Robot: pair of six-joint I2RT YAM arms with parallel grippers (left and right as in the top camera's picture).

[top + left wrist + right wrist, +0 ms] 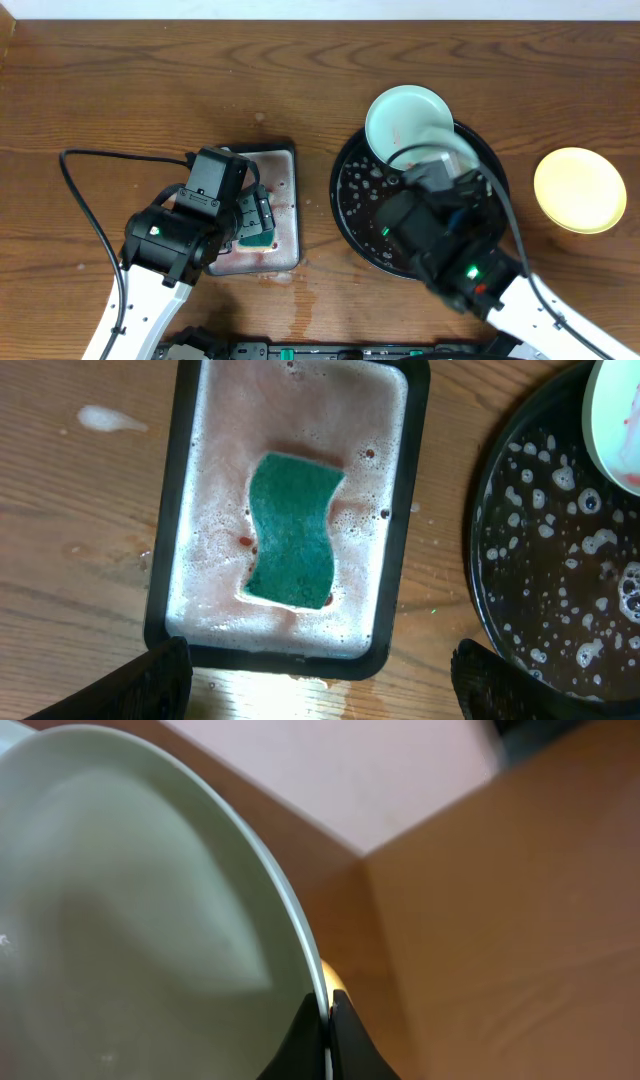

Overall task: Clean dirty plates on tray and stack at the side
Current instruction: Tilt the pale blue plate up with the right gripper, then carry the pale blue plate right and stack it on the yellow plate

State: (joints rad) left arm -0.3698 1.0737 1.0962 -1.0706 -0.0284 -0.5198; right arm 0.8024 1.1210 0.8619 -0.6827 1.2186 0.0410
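The pale yellow plate (580, 190) lies open beside the black tray, so my right gripper should keep carrying the mint-white plate (448, 146) by its rim until it rests there.
My right gripper (432, 162) is shut on the rim of a pale mint-white plate (405, 123) and holds it tilted over the back of the black round tray (345, 195). In the right wrist view the plate (130, 920) fills the left side and the jaws (326, 1020) pinch its edge. Faint red smears show on the plate. A pale yellow plate (579, 189) lies on the bare wood at the right. My left gripper (320, 680) is open above the near edge of the grey tray. The tray's wet black floor (560, 590) carries foam spots. The other mint-white plate is at the back edge of the black round tray.
A small rectangular grey tray (285, 215) holds pink foamy water and a teal sponge (292, 530). A little spilled water lies on the wood in front of it (330, 685). A foam blob (105, 420) sits on the wood left of it.
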